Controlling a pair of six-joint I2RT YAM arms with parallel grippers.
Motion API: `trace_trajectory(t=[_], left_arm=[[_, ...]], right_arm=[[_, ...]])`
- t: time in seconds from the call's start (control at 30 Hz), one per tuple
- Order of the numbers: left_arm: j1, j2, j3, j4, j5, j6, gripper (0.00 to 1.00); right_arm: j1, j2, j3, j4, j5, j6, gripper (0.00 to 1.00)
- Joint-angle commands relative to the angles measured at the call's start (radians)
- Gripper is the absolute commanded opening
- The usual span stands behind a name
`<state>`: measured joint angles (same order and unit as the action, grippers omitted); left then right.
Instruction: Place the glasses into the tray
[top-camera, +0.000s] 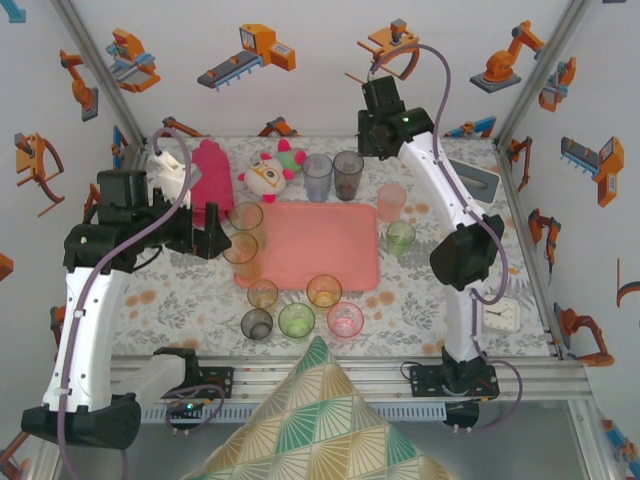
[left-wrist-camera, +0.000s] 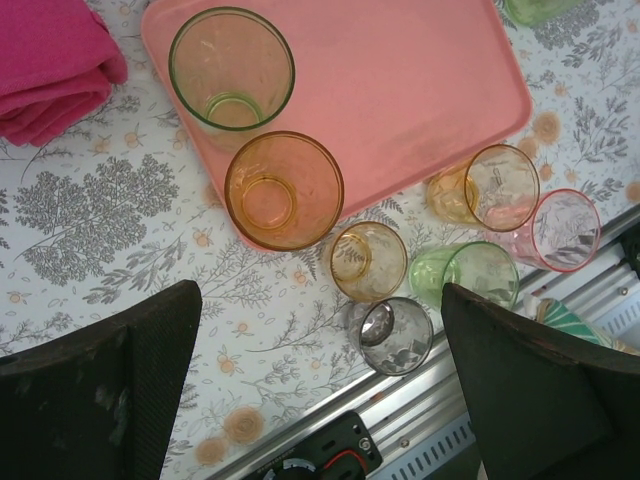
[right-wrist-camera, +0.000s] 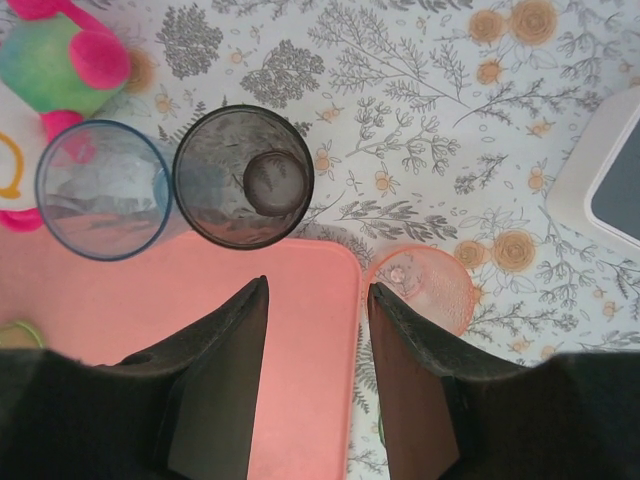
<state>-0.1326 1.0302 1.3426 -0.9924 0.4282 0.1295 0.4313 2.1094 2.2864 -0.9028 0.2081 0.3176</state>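
Observation:
My right gripper is open, with its fingers in line with the dark grey glass's free side (right-wrist-camera: 306, 207), so it should keep moving in until they are on both sides of the glass's rim (right-wrist-camera: 312, 172).
The salmon-pink tray (top-camera: 320, 250) lies mid-table. Two tall glasses, a greenish one (left-wrist-camera: 232, 68) and an amber one (left-wrist-camera: 284, 190), stand at its left edge, their bases seemingly inside the rim. Short glasses sit in front of the tray: amber (left-wrist-camera: 368, 261), amber (left-wrist-camera: 490, 188), grey (left-wrist-camera: 395, 336), green (left-wrist-camera: 470, 275), pink (left-wrist-camera: 560, 230). Behind the tray stand a bluish glass (right-wrist-camera: 102, 190) and a dark grey glass (right-wrist-camera: 243, 177); a pink-orange glass (right-wrist-camera: 425, 288) and a green glass (top-camera: 400, 238) stand to its right. My left gripper (left-wrist-camera: 320, 290) is wide open by the tall amber glass at the tray's left edge. My right gripper (right-wrist-camera: 317, 285) hangs open over the tray's far right corner, holding nothing.
A magenta rolled towel (top-camera: 208, 180) and a plush toy (top-camera: 272, 170) lie at the back left. A white-rimmed grey box (top-camera: 478, 180) sits at the back right, a small white clock (top-camera: 500, 315) at the front right. A patterned cushion (top-camera: 320, 420) leans against the near rail.

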Motion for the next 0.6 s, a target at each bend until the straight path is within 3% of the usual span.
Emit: trace_trajectory(t=[0.0,0.57], left_arm=[[-0.006,0.011,0.027,-0.025,0.028,-0.002,0.97],[-0.015,0.03,0.039,-0.029,0.045,-0.019,0.97]], right_arm=[[-0.013,0.018,0.024,0.051,-0.05,0.002,0.44],[-0.039,0.148,0.074,0.1,-0.073,0.015,0.44]])
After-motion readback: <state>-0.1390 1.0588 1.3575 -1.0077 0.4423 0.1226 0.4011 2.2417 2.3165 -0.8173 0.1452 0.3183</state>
